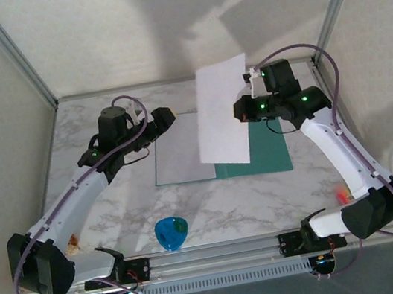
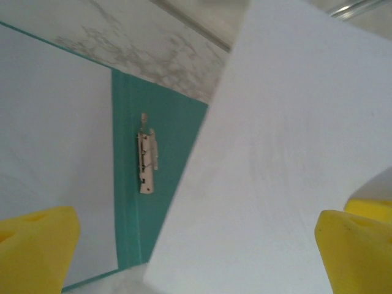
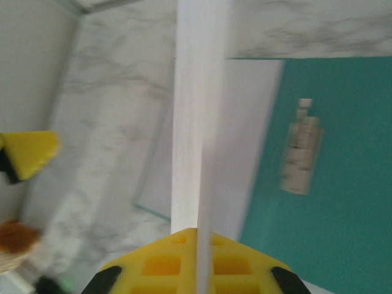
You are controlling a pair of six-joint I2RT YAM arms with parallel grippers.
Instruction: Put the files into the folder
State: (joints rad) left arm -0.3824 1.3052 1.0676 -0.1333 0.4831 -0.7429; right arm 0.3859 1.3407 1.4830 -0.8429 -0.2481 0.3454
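Observation:
I should hold the folder's pale half with my left gripper while my right gripper puts the files on the teal half (image 1: 269, 151), because the files hang tilted (image 1: 219, 117) over the folder's spine.
The folder (image 1: 269, 153) lies open and flat at the table's middle, its pale inside (image 1: 178, 150) on the left and its teal half on the right. A metal clip (image 2: 147, 162) sits on the teal part (image 2: 171, 122). The files (image 1: 225, 112), white sheets, hang tilted above the folder's spine. My right gripper (image 1: 246, 105) is shut on their right edge, and the sheets (image 3: 199, 122) run edge-on out of its yellow pads (image 3: 197, 245). My left gripper (image 1: 168, 114) stands open by the sheets' left side. The files (image 2: 288, 153) hang beyond its fingers (image 2: 196, 245) without being clamped by them.
A small blue cup (image 1: 172, 232) stands near the front edge between the arm bases. A small orange-brown thing (image 1: 73, 244) lies by the left arm. Metal frame posts (image 1: 16, 60) and pale walls enclose the marble table (image 1: 265, 196).

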